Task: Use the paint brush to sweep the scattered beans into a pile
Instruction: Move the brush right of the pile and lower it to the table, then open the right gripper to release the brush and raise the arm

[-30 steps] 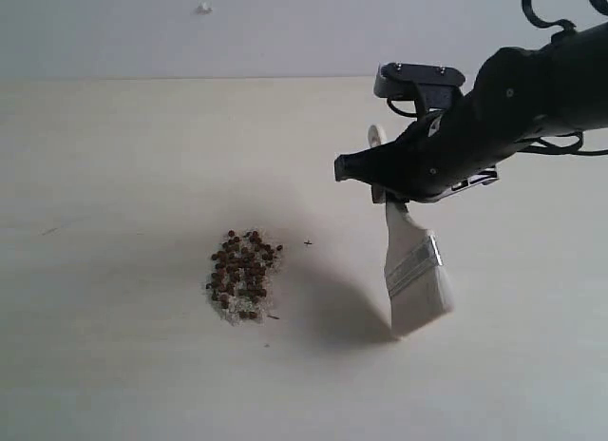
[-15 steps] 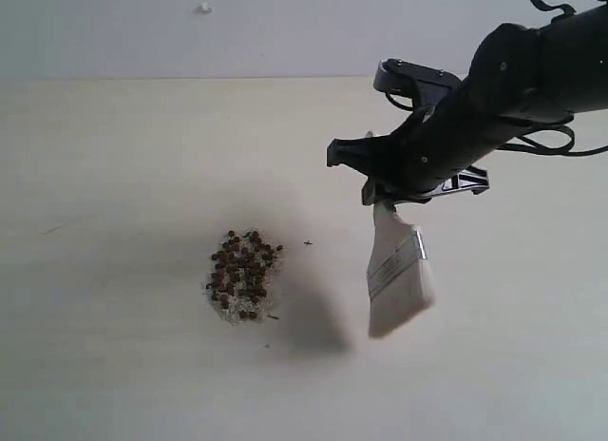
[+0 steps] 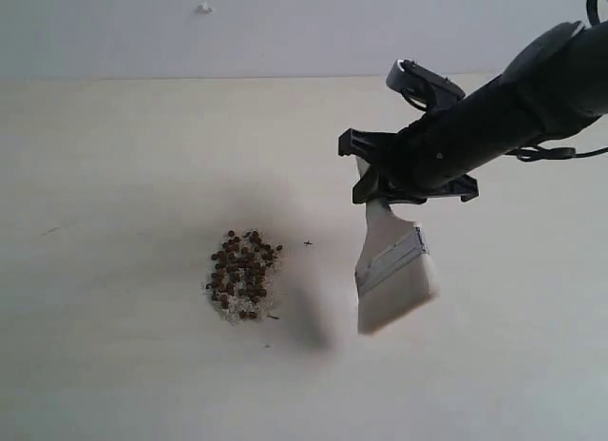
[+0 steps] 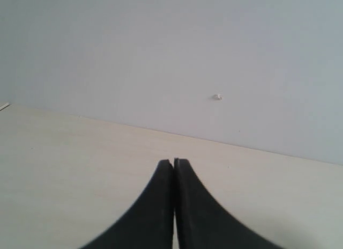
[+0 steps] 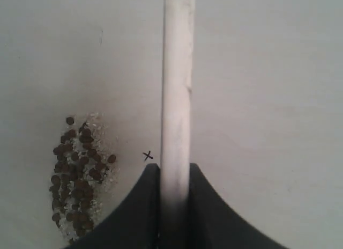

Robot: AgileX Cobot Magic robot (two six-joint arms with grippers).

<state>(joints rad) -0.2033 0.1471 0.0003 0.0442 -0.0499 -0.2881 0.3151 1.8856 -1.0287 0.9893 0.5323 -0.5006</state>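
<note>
The beans are in one tight heap and the paint brush point(image 3: 394, 278) hangs over open tabletop point(image 3: 415, 320). My right gripper should continue to go down until the brush's bristles touch down, then let go.
The beans point(image 3: 243, 275) lie as one tight reddish-brown heap mixed with pale crumbs on the light tabletop; the right wrist view also has the beans point(image 5: 77, 176). My right gripper point(image 3: 372, 186) is shut on the paint brush point(image 3: 391, 266), which hangs in the air to the right of the heap, bristles lowest, clear of the beans. The pale handle of the paint brush point(image 5: 177, 82) runs out from between the fingers of the right gripper point(image 5: 175, 171). My left gripper point(image 4: 173, 162) is shut on nothing and faces the back wall, out of the exterior view.
A small black cross mark point(image 3: 308, 242) sits on the table between the heap and the brush. A tiny dark streak point(image 3: 47, 231) marks the table's far left. A white speck point(image 3: 203, 8) sticks to the grey back wall.
My right arm has swung left and turned the brush slightly; the bristles now hang closer to the heap. The beans have not moved.
</note>
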